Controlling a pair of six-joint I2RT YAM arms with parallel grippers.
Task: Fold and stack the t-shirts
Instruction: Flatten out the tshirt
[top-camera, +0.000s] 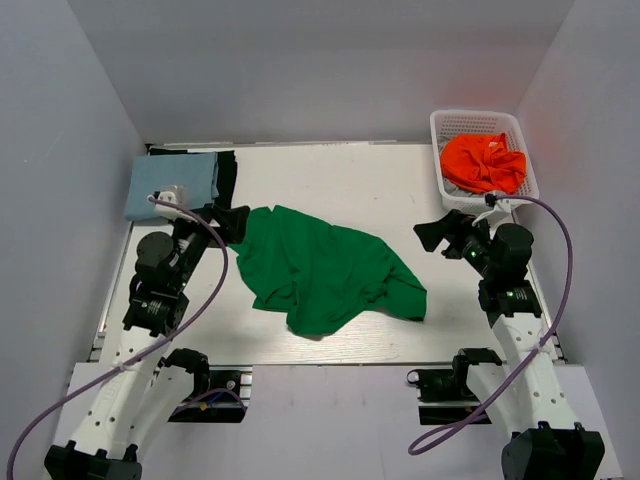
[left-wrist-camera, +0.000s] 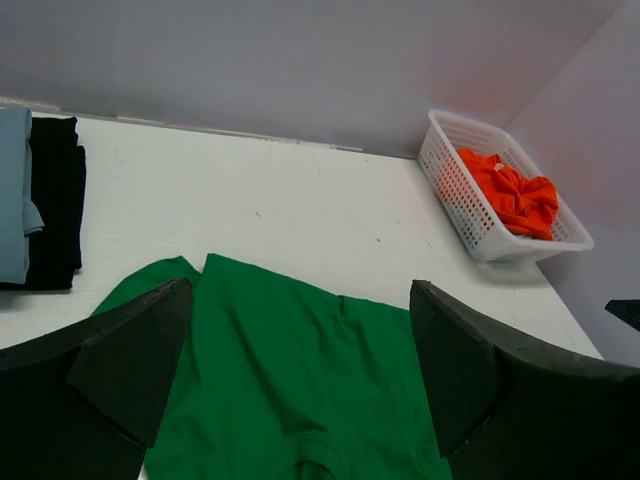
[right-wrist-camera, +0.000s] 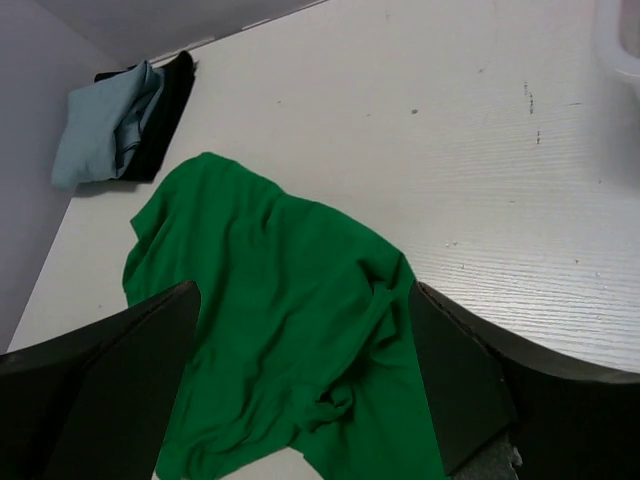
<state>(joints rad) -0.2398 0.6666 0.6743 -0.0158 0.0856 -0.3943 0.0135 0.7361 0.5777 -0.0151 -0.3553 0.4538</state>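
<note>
My open left gripper should continue to move down, since the green t-shirt's edge is clear of the folded stack. It should go on to that edge until it pinches the t-shirt.
A bright green t-shirt lies crumpled in the middle of the table; it also shows in the left wrist view and the right wrist view. A folded pale blue t-shirt lies on a black t-shirt at the back left. An orange t-shirt lies bunched in the white basket. My left gripper is open and empty at the green shirt's left edge. My right gripper is open and empty, to the right of the green shirt.
The white mesh basket stands at the back right corner, just behind my right gripper. Grey walls close the table on three sides. The folded stack sits against the back left corner.
</note>
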